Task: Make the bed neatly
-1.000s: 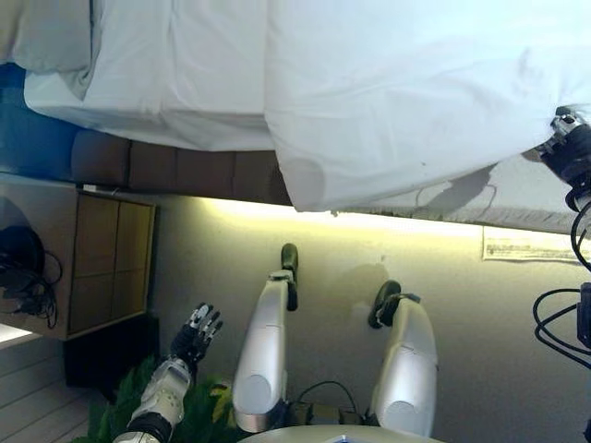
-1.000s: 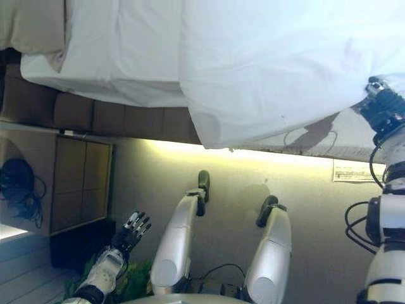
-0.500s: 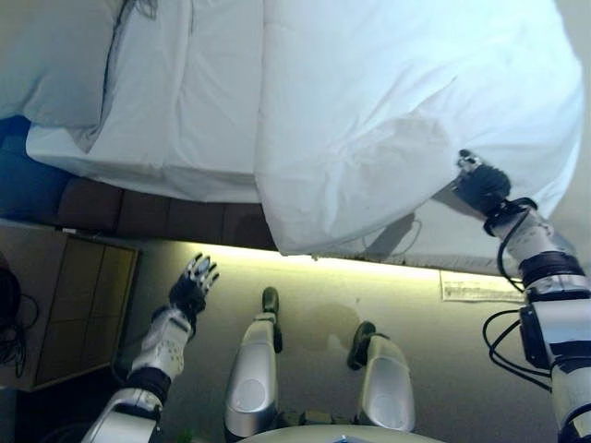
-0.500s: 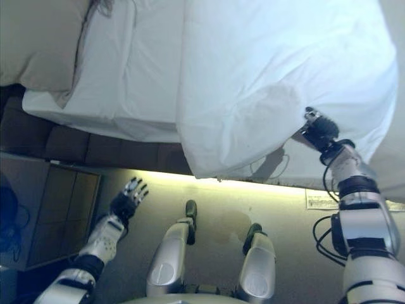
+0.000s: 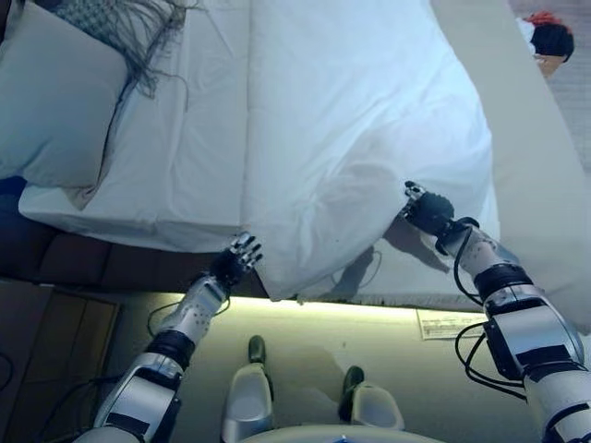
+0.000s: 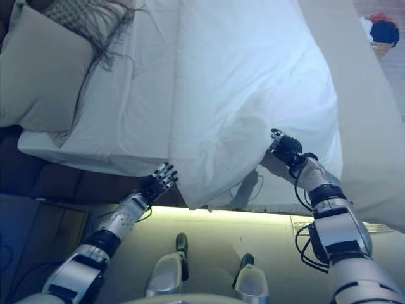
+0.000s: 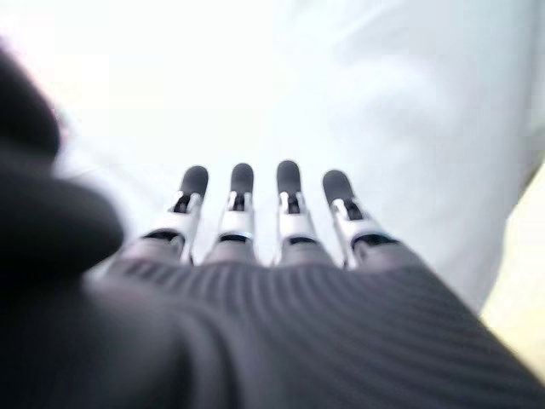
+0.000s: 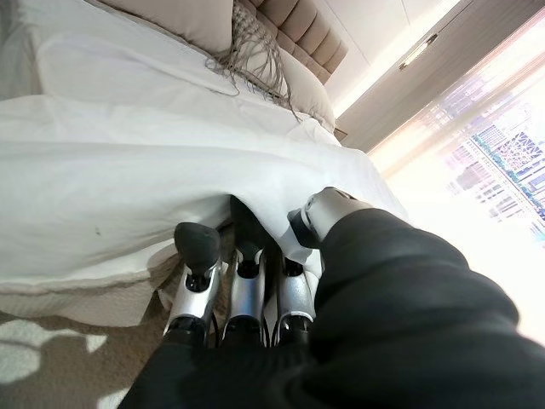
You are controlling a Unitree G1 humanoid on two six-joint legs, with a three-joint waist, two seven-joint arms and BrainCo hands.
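The duvet's near edge (image 5: 360, 251) curves up in slack folds (image 5: 325, 201), so it will straighten and hang down the side of the bed when I pull the duvet's corner.
A white duvet (image 5: 360, 120) lies over the right part of the bed, and its near edge hangs over the bed's side. The white sheet (image 5: 185, 157) lies bare to its left. My right hand (image 5: 427, 210) is shut on the duvet's near edge and holds it lifted off the mattress side; in the right wrist view the cloth runs between the fingers (image 8: 198, 256) and the thumb. My left hand (image 5: 236, 260) is open with straight fingers (image 7: 241, 183) at the duvet's hanging left corner.
A beige pillow (image 5: 55, 101) and a grey fringed throw (image 5: 134, 37) lie at the head end on the left. The brown padded bed base (image 5: 55, 263) and a bedside cabinet (image 5: 46, 341) are at the lower left. A white label (image 5: 451, 323) lies on the floor.
The camera has tilted up over the bed. My left hand has risen from near the floor to the duvet's corner. My right hand has moved left with the duvet edge.
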